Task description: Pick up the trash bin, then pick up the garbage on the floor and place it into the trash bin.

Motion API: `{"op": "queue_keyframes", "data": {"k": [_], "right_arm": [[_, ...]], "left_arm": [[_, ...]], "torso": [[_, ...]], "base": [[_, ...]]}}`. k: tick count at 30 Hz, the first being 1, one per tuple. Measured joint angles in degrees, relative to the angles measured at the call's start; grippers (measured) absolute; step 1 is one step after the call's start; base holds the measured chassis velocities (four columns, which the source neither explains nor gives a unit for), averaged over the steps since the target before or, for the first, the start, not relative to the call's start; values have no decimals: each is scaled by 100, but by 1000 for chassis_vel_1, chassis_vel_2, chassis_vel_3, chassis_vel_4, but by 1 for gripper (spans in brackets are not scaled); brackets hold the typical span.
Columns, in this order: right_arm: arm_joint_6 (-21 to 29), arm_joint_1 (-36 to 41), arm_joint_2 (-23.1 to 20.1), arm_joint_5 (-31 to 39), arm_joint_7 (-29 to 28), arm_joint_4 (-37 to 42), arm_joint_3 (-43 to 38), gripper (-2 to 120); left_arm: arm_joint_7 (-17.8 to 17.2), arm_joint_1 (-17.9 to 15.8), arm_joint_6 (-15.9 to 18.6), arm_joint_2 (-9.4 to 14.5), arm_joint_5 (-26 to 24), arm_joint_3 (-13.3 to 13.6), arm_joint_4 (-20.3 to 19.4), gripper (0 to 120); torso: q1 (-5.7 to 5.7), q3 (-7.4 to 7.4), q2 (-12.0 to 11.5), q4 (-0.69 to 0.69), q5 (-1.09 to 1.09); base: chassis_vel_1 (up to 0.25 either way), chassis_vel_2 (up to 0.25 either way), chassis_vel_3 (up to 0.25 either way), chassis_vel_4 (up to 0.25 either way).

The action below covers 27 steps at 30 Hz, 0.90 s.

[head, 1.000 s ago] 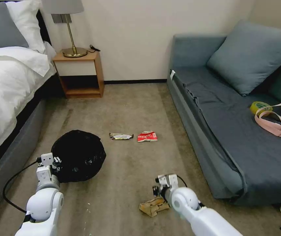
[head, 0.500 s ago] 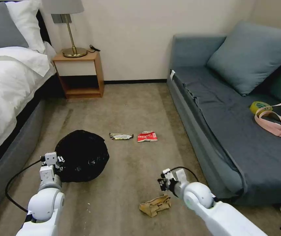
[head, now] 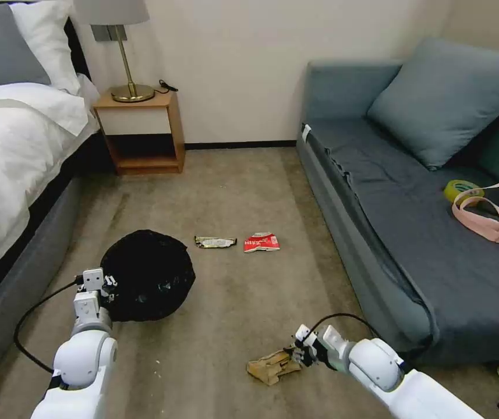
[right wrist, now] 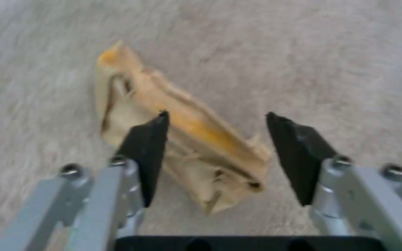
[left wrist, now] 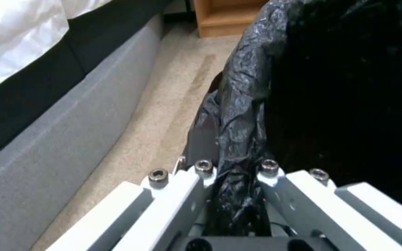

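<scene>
The tan paper scrap (head: pixel 273 366) has long raised folds running along it, so it will stay stretched out in front of my right gripper when I carry it.
The trash bin (head: pixel 147 274), covered by its glossy black bag (left wrist: pixel 303 87), hangs over the carpet at the left. My left gripper (head: pixel 111 286) is shut on the bag-covered rim (left wrist: pixel 236 195). A crumpled tan paper scrap (head: pixel 272 365) lies on the carpet at the lower centre. My right gripper (head: pixel 297 353) is open and low at the scrap's right end, with the scrap (right wrist: pixel 182 153) lying between and below its black fingertips (right wrist: pixel 147 150). Farther off lie a dark silvery wrapper (head: pixel 215 241) and a red-white packet (head: pixel 261 242), side by side.
A bed (head: pixel 10 169) runs along the left, and a blue sofa (head: pixel 412 233) along the right holds a tape roll (head: pixel 460 190) and a pink strap (head: pixel 488 221). A wooden nightstand (head: pixel 141 131) with a lamp stands at the back wall. Carpet lies open between them.
My right gripper has swung back and down from above the carpet to the tan scrap's right end. The bin and left gripper have shifted slightly to the right.
</scene>
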<state>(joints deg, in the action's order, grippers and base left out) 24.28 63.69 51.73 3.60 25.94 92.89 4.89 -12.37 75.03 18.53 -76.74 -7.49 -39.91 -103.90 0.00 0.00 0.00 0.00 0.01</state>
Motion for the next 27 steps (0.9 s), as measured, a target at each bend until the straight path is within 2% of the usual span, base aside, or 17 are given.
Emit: {"op": "queue_keyframes", "data": {"k": [2, 3, 7, 9, 10, 27], "right_arm": [[-136, 0, -13, -167, 186, -65, 47, 70], [-136, 0, -13, -167, 186, -65, 47, 70], [-416, -51, 18, -502, 401, -308, 131, 90], [-462, -63, 30, -545, 408, -354, 141, 92], [-620, -106, 71, -683, 419, -510, 166, 98], [-1008, -670, 552, -931, 345, -1540, 519, 100]], "left_arm": [[1, 10, -10, -7, 7, -13, 1, 2], [1, 10, -10, -7, 7, -13, 1, 2], [6, 26, -17, -12, 12, -25, 2, 2], [6, 27, -17, -12, 12, -25, 1, 2], [9, 36, -17, -10, 13, -25, -12, 2], [21, 145, -30, -10, 17, -58, -158, 2]], "torso": [[0, 0, 0, 0, 0], [0, 0, 0, 0, 0], [0, 0, 0, 0, -1], [0, 0, 0, 0, -1], [0, 0, 0, 0, -1], [0, 0, 0, 1, 0]], "base": [[0, 0, 0, 0], [0, 0, 0, 0], [0, 0, 0, 0], [0, 0, 0, 0], [0, 0, 0, 0], [0, 0, 0, 0]]}}
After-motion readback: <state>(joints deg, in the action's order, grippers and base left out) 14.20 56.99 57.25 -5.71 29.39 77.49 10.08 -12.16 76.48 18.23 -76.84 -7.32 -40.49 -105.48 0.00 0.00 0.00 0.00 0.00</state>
